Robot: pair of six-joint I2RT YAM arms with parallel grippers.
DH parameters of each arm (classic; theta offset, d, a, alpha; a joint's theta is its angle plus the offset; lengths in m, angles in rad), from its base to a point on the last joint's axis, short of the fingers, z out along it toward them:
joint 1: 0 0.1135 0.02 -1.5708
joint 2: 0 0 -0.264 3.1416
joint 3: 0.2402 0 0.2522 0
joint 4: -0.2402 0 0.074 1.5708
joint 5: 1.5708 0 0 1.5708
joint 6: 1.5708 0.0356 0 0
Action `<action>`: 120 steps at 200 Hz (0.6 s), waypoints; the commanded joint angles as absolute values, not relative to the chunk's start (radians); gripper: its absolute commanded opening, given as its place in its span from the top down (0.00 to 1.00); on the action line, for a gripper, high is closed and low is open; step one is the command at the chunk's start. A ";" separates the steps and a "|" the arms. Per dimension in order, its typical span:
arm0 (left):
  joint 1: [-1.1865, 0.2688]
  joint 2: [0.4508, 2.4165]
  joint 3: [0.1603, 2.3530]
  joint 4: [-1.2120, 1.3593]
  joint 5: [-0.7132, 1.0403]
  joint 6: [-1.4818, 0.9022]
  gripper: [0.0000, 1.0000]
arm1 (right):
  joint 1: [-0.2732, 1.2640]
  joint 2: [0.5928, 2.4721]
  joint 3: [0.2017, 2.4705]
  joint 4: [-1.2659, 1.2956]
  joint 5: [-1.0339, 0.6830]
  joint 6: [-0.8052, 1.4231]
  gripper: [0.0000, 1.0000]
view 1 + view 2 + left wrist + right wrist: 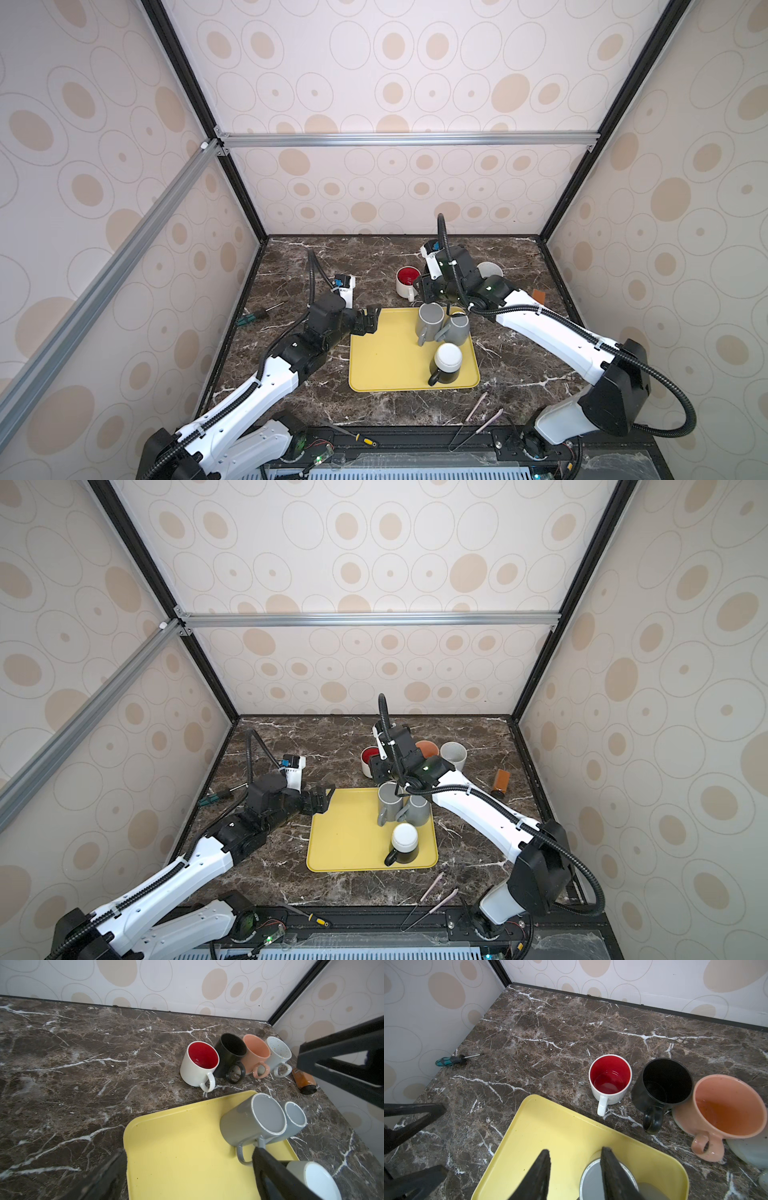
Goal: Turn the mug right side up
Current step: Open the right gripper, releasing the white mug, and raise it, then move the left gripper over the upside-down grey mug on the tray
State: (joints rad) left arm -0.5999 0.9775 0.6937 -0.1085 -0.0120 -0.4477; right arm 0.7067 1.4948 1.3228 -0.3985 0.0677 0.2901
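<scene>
The tall grey mug's handle (422, 339) points away from my right gripper, so my right gripper should clear the way and my left gripper should take the mug's handle.
A yellow tray (386, 365) carries three upside-down mugs: a tall grey mug (430, 320), a second grey mug (459, 330) touching it, and a dark mug with a white base (446, 361) nearer the front. My right gripper (576, 1150) hovers over the tray's far edge, open. One of its fingers (610, 1167) lies across the tall grey mug's base (591, 1182), and nothing is between the fingers. My left gripper (370, 318) is wide open at the tray's far left corner, clear of the mugs, with only bare tray (176, 1157) between its fingers.
Upright mugs stand in a row behind the tray: red-lined white (407, 280), black (664, 1082), peach (726, 1109) and speckled white (454, 752). A brown bottle (500, 782) lies at the right. A green screwdriver (257, 313) lies at the left. Tongs (478, 424) and a yellow screwdriver (361, 437) lie in front.
</scene>
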 commanded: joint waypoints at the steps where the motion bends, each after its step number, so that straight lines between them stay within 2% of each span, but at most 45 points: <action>1: -0.655 0.999 0.753 -0.140 -0.039 -0.393 0.06 | 0.713 1.438 1.289 -0.410 0.061 0.266 0.58; 41: -0.759 1.060 0.742 -0.064 -0.051 -0.373 0.07 | 0.711 1.429 1.288 -0.430 0.121 0.239 0.58; 64: -0.782 1.098 0.753 -0.048 -0.045 -0.347 0.11 | 0.710 1.442 1.321 -0.493 0.142 0.244 0.58; 87: -0.816 1.139 0.789 -0.064 -0.008 -0.302 0.17 | 0.699 1.422 1.309 -0.498 0.155 0.268 0.59; 120: -0.875 1.206 0.847 -0.122 -0.054 -0.270 0.16 | 0.673 1.390 1.277 -0.471 0.142 0.289 0.60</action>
